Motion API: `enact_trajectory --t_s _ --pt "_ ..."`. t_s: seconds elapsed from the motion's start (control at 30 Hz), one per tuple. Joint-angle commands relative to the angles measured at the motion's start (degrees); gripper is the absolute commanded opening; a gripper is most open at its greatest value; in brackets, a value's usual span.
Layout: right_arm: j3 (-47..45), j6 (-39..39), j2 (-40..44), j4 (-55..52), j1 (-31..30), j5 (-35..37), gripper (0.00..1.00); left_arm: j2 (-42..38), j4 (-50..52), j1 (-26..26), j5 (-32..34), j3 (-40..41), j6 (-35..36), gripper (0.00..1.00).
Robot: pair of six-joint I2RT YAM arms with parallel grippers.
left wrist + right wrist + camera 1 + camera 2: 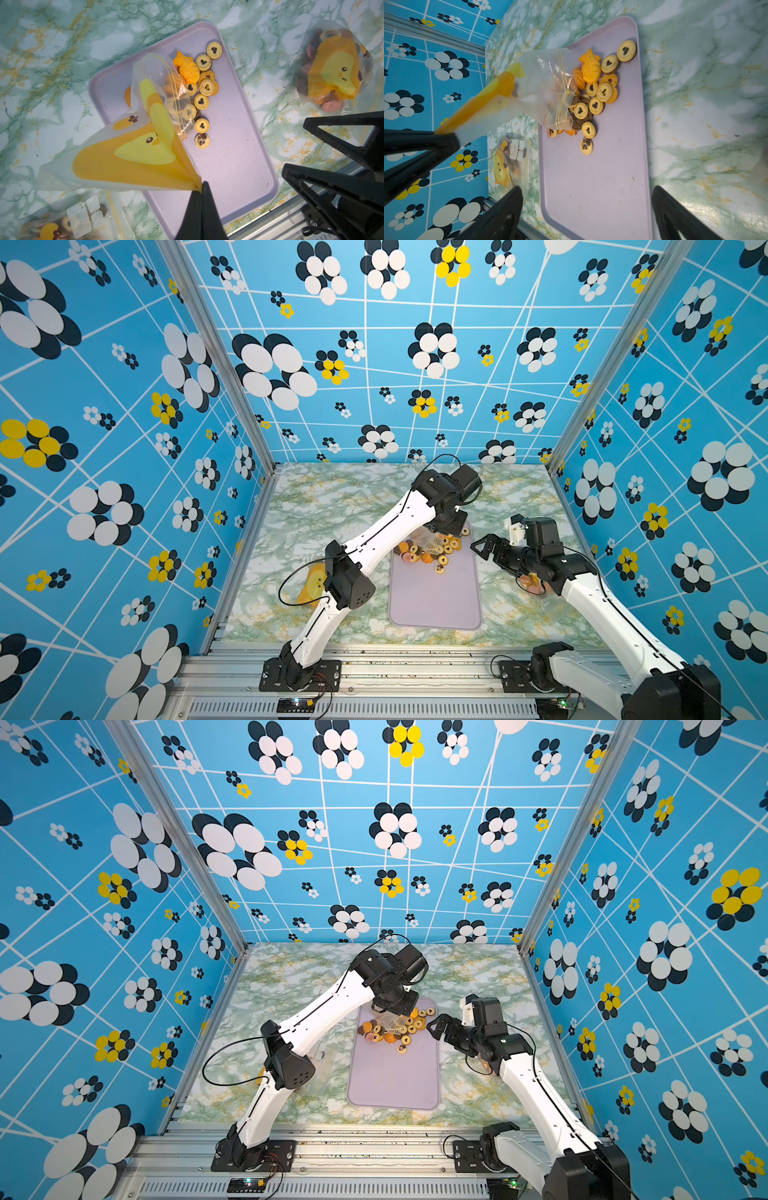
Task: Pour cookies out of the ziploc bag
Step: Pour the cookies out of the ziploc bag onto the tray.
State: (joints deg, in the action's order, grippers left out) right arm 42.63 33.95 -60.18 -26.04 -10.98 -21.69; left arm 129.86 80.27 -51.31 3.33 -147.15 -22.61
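Note:
Next, my left gripper pulls the bag back toward the tray's far corner (97, 79) to clear the spilled cookies, because the ziploc bag's opening (180, 100) lies over them.
The ziploc bag (135, 149), clear with an orange and yellow duck print, hangs upside down over the lilac tray (239, 166). My left gripper (201, 186) is shut on its bottom corner. The bag's open mouth (560, 93) rests on the tray's far end. Cookies (204, 87) lie spilled there: round yellow ones with dark hearts, brown ones and an orange fish shape. In both top views the pile (432, 551) (395, 1031) sits just under the left wrist. My right gripper (586, 189) (482, 545) hovers open to the right of the tray, holding nothing.
Two more filled duck-print bags lie on the marble table: one (309, 585) left of the tray under the left arm, one (332, 68) right of it under the right arm. The tray's near half (392, 1081) is bare. Blue patterned walls enclose the table.

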Motion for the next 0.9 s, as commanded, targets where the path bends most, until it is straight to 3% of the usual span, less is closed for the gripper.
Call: enact_trajectory --t_s 0.0,0.37,0.87 --pt "-1.3 -1.0 0.7 -0.5 0.4 -0.1 0.99 -1.3 6.1 0.0 3.2 -6.8 1.4 0.0" --pt "-2.4 -0.5 2.2 0.0 0.3 -0.7 0.99 -7.7 12.7 0.6 6.7 -8.5 2.1 0.0" --pt "-2.3 -0.8 1.7 -0.2 0.4 -0.8 0.99 2.7 11.0 -2.4 7.7 -8.4 4.1 0.0"
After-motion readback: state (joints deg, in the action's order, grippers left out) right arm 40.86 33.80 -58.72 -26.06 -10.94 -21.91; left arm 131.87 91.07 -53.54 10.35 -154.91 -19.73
